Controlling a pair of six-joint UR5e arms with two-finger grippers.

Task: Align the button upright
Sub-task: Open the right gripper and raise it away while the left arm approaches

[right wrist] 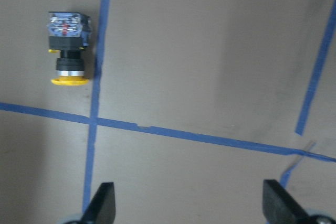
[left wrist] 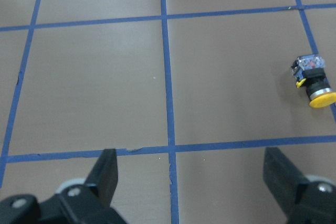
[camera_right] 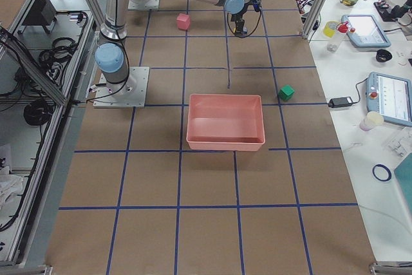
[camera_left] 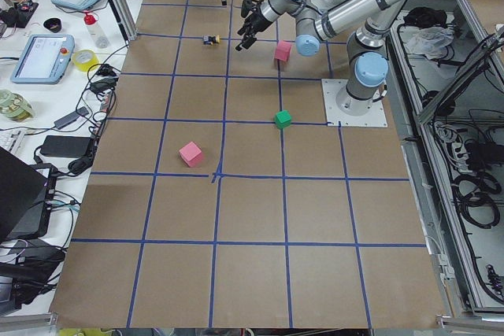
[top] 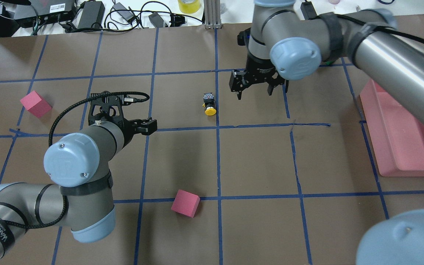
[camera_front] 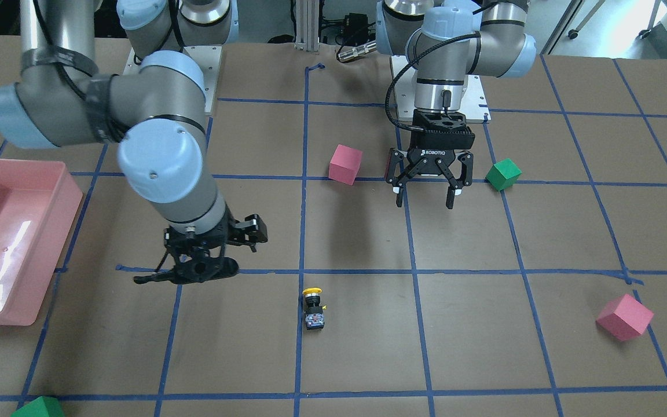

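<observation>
My right gripper is crowding the space next to the button, so it should back away before my left gripper takes the button by its yellow cap.
The button [camera_front: 313, 310] lies on its side on the brown table, right beside a blue tape line, its yellow cap pointing toward the robot's side. The overhead view shows the button [top: 209, 104] with my right gripper [top: 255, 91] open a short way to its right, above the table and apart from it. From the right wrist the button [right wrist: 67, 51] sits at upper left, outside the open fingers [right wrist: 103, 203]. My left gripper [camera_front: 426, 197] hangs open and holds nothing, well back from the button [left wrist: 313, 82].
A pink bin [top: 410, 147] stands on the table to my right. Pink cubes [camera_front: 345, 164] [camera_front: 625, 317] and green cubes [camera_front: 503, 174] [camera_front: 38, 407] are scattered around. Cables and power bricks [top: 90, 13] lie beyond the far edge.
</observation>
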